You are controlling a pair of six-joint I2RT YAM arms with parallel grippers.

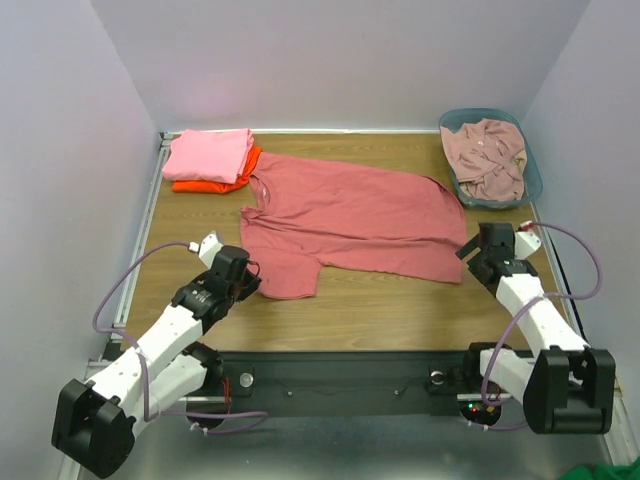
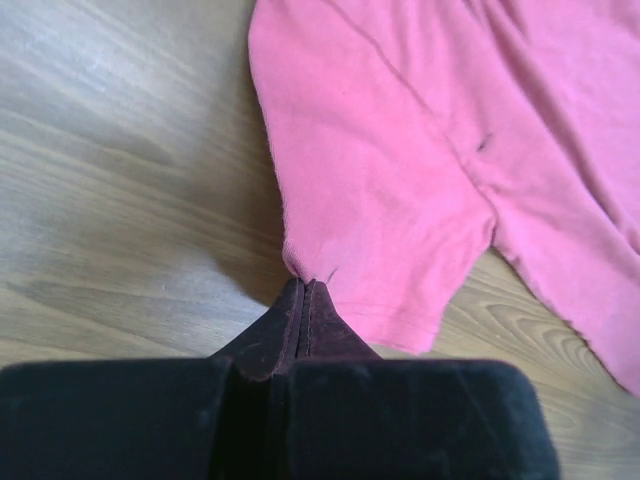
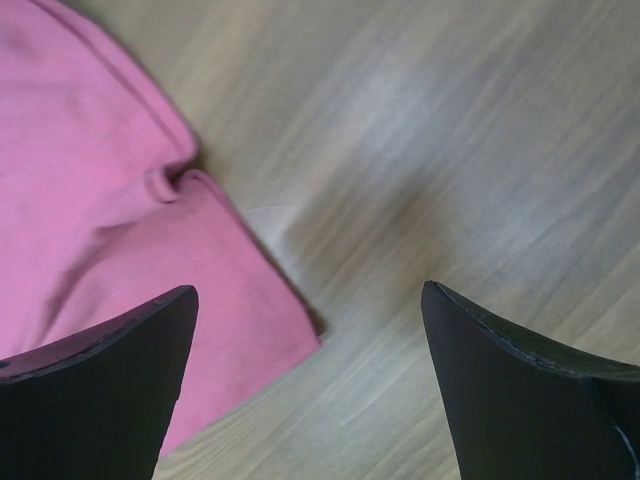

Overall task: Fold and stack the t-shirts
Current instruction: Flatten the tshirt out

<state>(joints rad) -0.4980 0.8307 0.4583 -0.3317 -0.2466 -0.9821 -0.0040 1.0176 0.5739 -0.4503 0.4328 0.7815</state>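
The dusty coral-red t-shirt [image 1: 350, 205] will spread out wider when I lift its near edge, because a long loose crease [image 1: 400, 238] runs across to the hem.
A dusty coral-red t-shirt [image 1: 350, 215] lies spread flat across the middle of the wooden table, collar to the left. My left gripper [image 1: 250, 280] is at the near sleeve, shut on the sleeve's edge. In the left wrist view the cloth [image 2: 400, 150] puckers where the closed tips [image 2: 305, 283] pinch it. My right gripper [image 1: 468, 250] stands open over the shirt's near right hem corner [image 3: 100, 200]. One of its fingers is over the cloth and the other over bare wood, with the cloth's corner between them [image 3: 308, 290].
A folded bright pink t-shirt [image 1: 208, 155] lies on a folded orange one [image 1: 215, 185] at the back left. The blue-grey basket [image 1: 530, 185] at the back right holds a crumpled pale dusty-pink t-shirt [image 1: 487, 155]. White walls enclose the table.
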